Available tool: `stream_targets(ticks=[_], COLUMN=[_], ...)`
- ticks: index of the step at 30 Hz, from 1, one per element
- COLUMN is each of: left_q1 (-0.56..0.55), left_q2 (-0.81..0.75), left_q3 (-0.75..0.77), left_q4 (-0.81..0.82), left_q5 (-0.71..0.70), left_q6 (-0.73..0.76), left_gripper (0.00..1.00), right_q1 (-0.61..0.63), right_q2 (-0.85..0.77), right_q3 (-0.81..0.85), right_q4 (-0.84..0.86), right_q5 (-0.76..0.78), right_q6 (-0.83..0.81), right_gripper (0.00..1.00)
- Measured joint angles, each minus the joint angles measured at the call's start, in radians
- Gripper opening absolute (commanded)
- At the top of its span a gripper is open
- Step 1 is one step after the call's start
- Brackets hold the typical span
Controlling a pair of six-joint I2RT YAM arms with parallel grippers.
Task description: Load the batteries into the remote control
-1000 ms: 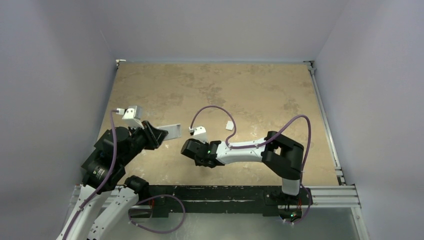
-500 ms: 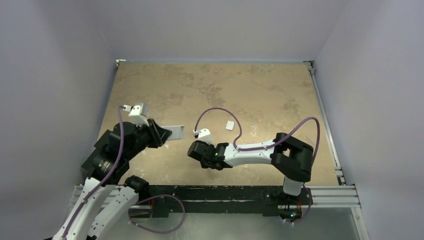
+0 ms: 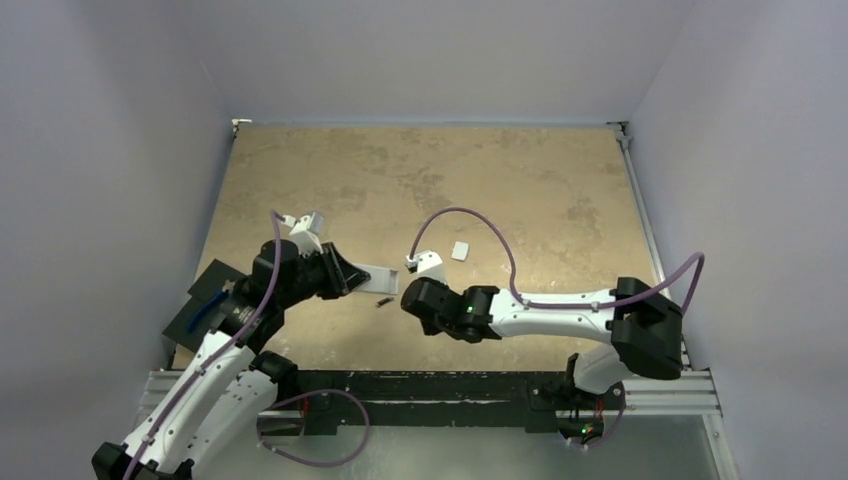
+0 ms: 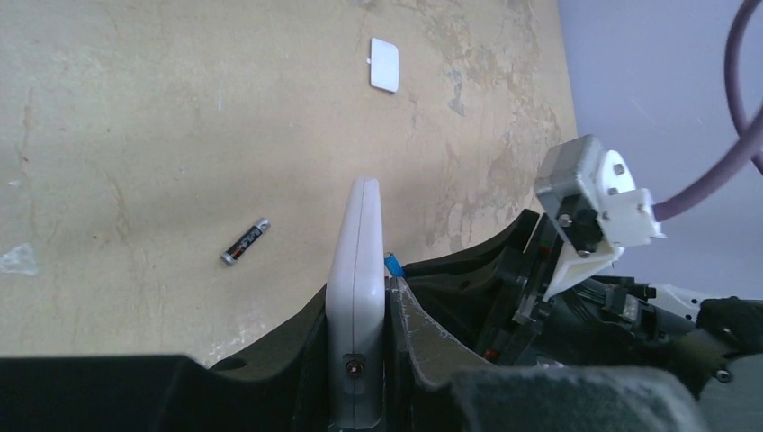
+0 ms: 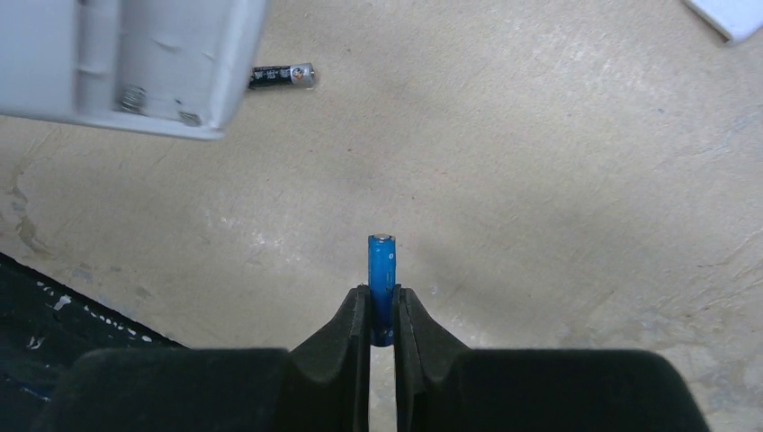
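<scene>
My left gripper should keep lowering the remote until it touches the clear tabletop (image 3: 392,327), because the white remote's open battery bay (image 5: 171,63) faces up near the blue battery.
My left gripper (image 3: 345,277) (image 4: 358,310) is shut on the white remote control (image 3: 375,278) (image 4: 358,261) and holds it edge-on above the table. In the right wrist view the remote (image 5: 126,58) shows an open battery bay with springs, at the upper left. My right gripper (image 3: 412,298) (image 5: 381,301) is shut on the bright blue battery (image 5: 381,270), which sticks out past the fingertips, just right of the remote. The dark battery (image 3: 383,300) (image 4: 246,240) (image 5: 282,76) lies loose on the table under the remote's end.
A small white square piece (image 3: 460,251) (image 4: 385,64) (image 5: 733,13) lies on the table beyond the right gripper. A black mat (image 3: 190,325) with blue-handled pliers (image 3: 204,311) sits at the table's left near corner. Purple cables loop over both arms.
Both arms have moved right. The left gripper carried the remote towards the table's middle, the right gripper shifted right with it, and the dark battery now shows on the table between them.
</scene>
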Motion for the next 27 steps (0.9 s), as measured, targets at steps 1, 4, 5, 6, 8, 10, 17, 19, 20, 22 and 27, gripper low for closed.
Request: stream_targets(ticks=[1,4,5,6,8,10,17,19,20,22,27], left_q1=[0.000,0.000,0.000,0.000,0.000,0.000,0.000,0.000,0.000,0.000,0.000], left_q2=[0.011,0.049,0.067,0.079,0.111,0.140,0.246,0.278,0.289,0.301,0.305], left_q3=[-0.011,-0.034,-0.042,-0.047,-0.058,-0.069,-0.092,-0.093,-0.094,-0.098,-0.140], left_q4=[0.020,0.069,0.089,0.100,0.132,0.162,0.262,0.285,0.293,0.310,0.362], left_q5=[0.014,0.052,0.066,0.075,0.101,0.124,0.216,0.237,0.243,0.252,0.265], left_q6=[-0.013,-0.038,-0.044,-0.050,-0.059,-0.068,-0.085,-0.085,-0.085,-0.090,-0.120], left_gripper=[0.00,0.00,0.00,0.00,0.00,0.00,0.00,0.00,0.00,0.00,0.00], right_q1=[-0.001,-0.006,-0.007,-0.008,-0.013,-0.017,-0.027,-0.027,-0.027,-0.027,-0.032], right_q2=[-0.016,-0.057,-0.067,-0.080,-0.107,-0.130,-0.206,-0.220,-0.226,-0.235,-0.246], right_q3=[-0.006,-0.023,-0.027,-0.034,-0.047,-0.060,-0.082,-0.082,-0.082,-0.082,-0.082], right_q4=[-0.004,-0.012,-0.012,-0.013,-0.016,-0.019,-0.044,-0.045,-0.047,-0.050,-0.060], right_q5=[0.001,0.002,0.003,0.003,0.005,0.006,0.005,0.005,0.005,0.005,0.005], right_q6=[-0.005,-0.023,-0.028,-0.033,-0.041,-0.047,-0.068,-0.072,-0.075,-0.076,-0.076], right_gripper=[0.00,0.00,0.00,0.00,0.00,0.00,0.01,0.01,0.01,0.01,0.02])
